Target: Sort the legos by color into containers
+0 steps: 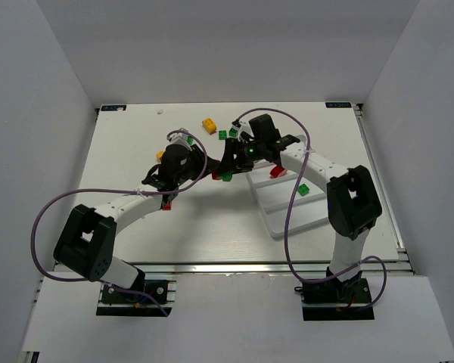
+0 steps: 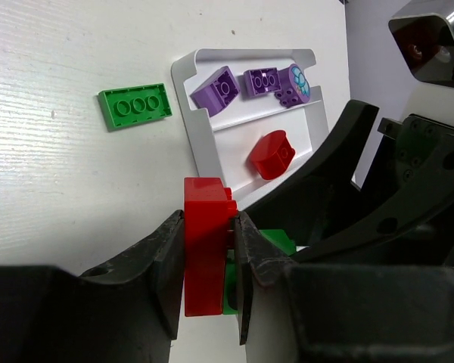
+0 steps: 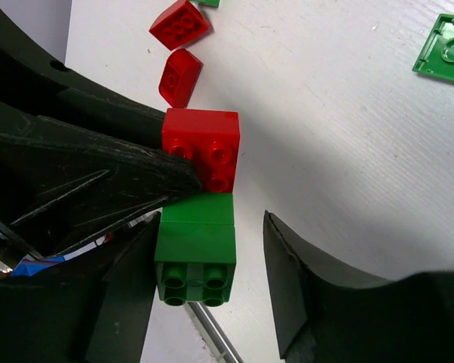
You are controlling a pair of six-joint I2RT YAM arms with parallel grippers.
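Note:
The robot's right gripper should first pull the green brick off, and then the left gripper should sort the red brick, because the red brick is attached to the green brick (image 3: 204, 193).
My left gripper (image 2: 209, 257) is shut on a red brick (image 2: 206, 249) that has a green brick (image 3: 195, 238) stuck on half of its studs; the pair hangs above the table beside the white tray (image 2: 204, 144). My right gripper (image 3: 210, 261) straddles the green brick, still open: its left finger lies against the brick and a gap shows at the right finger (image 3: 295, 272). In the top view both grippers meet at the joined bricks (image 1: 219, 175). The tray's end compartment holds three purple legos (image 2: 216, 89), and the one beside it holds a rounded red lego (image 2: 272, 155).
A flat green plate (image 2: 135, 106) lies on the table left of the tray. Two loose red bricks (image 3: 179, 23) (image 3: 180, 76) lie just beyond the held pair. A yellow brick (image 1: 209, 124) and small green bricks (image 1: 222, 134) sit toward the back. A green brick (image 1: 303, 189) lies in the tray.

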